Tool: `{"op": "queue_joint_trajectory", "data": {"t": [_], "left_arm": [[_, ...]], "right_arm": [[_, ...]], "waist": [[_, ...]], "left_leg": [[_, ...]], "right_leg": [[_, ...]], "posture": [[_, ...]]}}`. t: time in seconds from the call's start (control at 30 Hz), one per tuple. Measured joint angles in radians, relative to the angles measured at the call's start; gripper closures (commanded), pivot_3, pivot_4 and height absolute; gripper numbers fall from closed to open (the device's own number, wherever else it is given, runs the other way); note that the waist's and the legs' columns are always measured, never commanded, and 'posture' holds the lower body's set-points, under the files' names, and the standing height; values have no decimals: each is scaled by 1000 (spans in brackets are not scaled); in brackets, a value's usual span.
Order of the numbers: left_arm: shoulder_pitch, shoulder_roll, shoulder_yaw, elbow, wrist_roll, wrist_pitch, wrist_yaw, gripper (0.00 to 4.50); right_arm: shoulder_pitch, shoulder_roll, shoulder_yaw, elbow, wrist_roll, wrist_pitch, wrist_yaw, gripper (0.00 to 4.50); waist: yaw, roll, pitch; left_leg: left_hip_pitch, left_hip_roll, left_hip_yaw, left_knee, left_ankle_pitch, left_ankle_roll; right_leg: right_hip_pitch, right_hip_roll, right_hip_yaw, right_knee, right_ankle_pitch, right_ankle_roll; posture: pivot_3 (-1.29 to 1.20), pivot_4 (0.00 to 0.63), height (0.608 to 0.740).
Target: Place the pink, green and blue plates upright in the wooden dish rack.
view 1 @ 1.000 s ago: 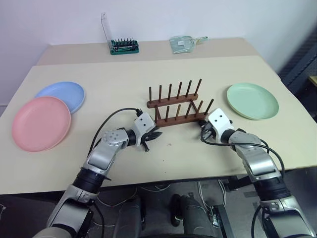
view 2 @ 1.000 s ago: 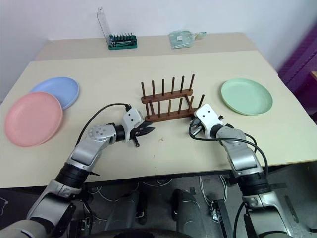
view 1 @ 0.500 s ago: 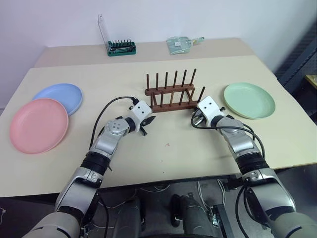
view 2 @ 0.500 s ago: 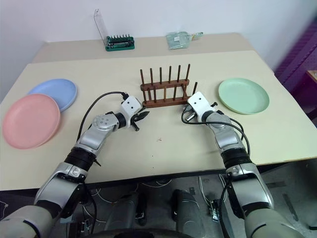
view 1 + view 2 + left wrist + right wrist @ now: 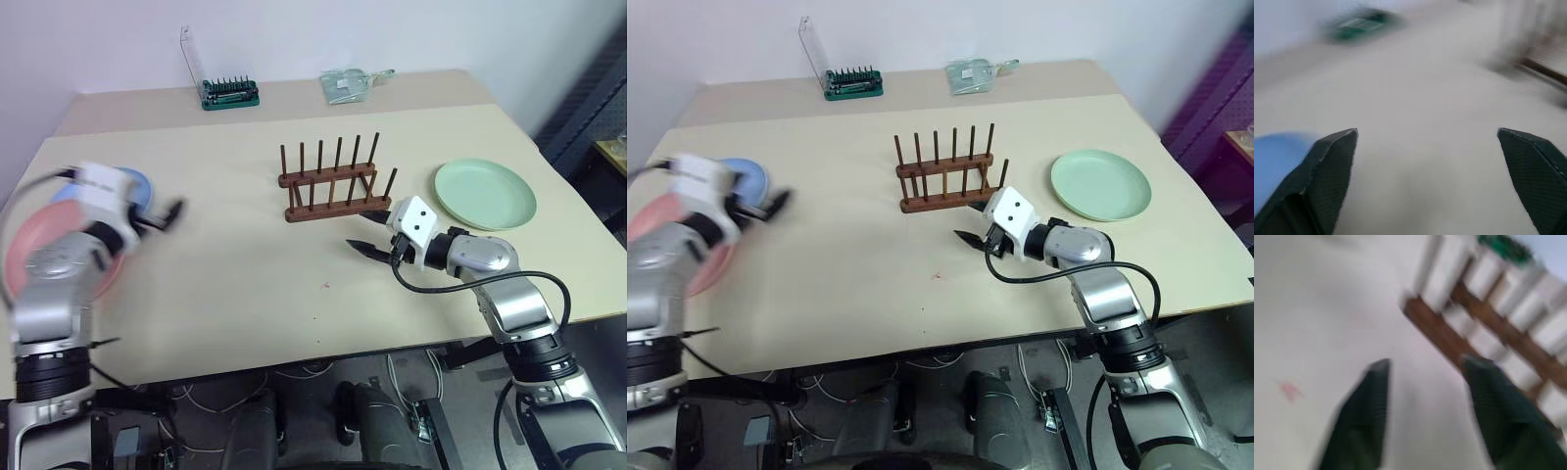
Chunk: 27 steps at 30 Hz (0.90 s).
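Observation:
The pink plate [image 5: 39, 235] is behind the open fingers of my left gripper, so my left gripper should move back, grab its near rim [image 5: 700, 286] and lift it across to my right gripper.
The wooden dish rack [image 5: 331, 186] stands empty mid-table, its pegs upright. The green plate [image 5: 485, 194] lies flat to its right. At the left edge the pink plate [image 5: 22, 247] and blue plate [image 5: 140, 184] lie flat, overlapping, partly hidden by my left arm. My left gripper [image 5: 168, 213] hovers open over the table just right of them, empty; the left wrist view shows its fingers [image 5: 1334, 156] wide apart and the blue plate [image 5: 1273, 156] beside one. My right gripper [image 5: 361, 247] is open and empty, in front of the rack's right end, pointing left; the rack [image 5: 1488, 328] lies just beyond its fingers.
A green tool-bit holder [image 5: 230, 94] with a raised clear lid and a clear packet [image 5: 348, 85] sit at the table's far edge. A small red mark [image 5: 324, 286] is on the tabletop in front of the rack.
My left arm swung left and up from the rack to beside the pink and blue plates, and its gripper opened. My right gripper opened, rose and turned leftward.

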Motion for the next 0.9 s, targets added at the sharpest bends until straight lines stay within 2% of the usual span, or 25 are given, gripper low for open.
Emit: {"op": "queue_joint_trajectory", "data": {"t": [0.1,0.13,0.23,0.43,0.63,0.9], "left_arm": [[-3,-11,249,-42,-100,84,117,0],[21,-8,296,-47,-108,98,133,0],[186,2,393,-46,-101,127,172,0],[377,-105,595,-42,-148,190,258,0],[449,-225,599,-69,-237,242,269,0],[410,-228,562,-74,-315,235,298,0]], "right_arm": [[-29,11,24,15,-3,9,15,796],[-34,13,29,22,-4,7,20,796],[-56,21,52,69,-14,-19,38,796],[-102,56,81,135,-23,-68,76,796],[-134,87,90,186,-30,-105,98,796],[-136,91,90,193,-36,-111,101,796]], "waist": [[4,0,0],[4,0,0],[2,-1,0],[6,-7,0],[17,-8,-1],[19,-8,-1]], "left_leg": [[-1,-2,1,-1,-1,1],[0,-2,2,-1,-1,1],[0,-3,3,-1,-2,1],[0,-1,1,0,-4,-3],[-1,-1,0,0,-4,-4],[-1,-1,1,0,-4,-4]], "right_leg": [[0,-2,0,-1,0,1],[0,-2,0,-1,0,2],[0,-3,0,-1,0,2],[1,-3,-1,-2,-1,0],[1,-7,-3,-3,-1,0],[0,-7,-3,-3,-1,0]], "posture": [[0,150,730],[0,150,730],[0,150,730],[0,150,730],[0,150,730],[0,150,730]]}}
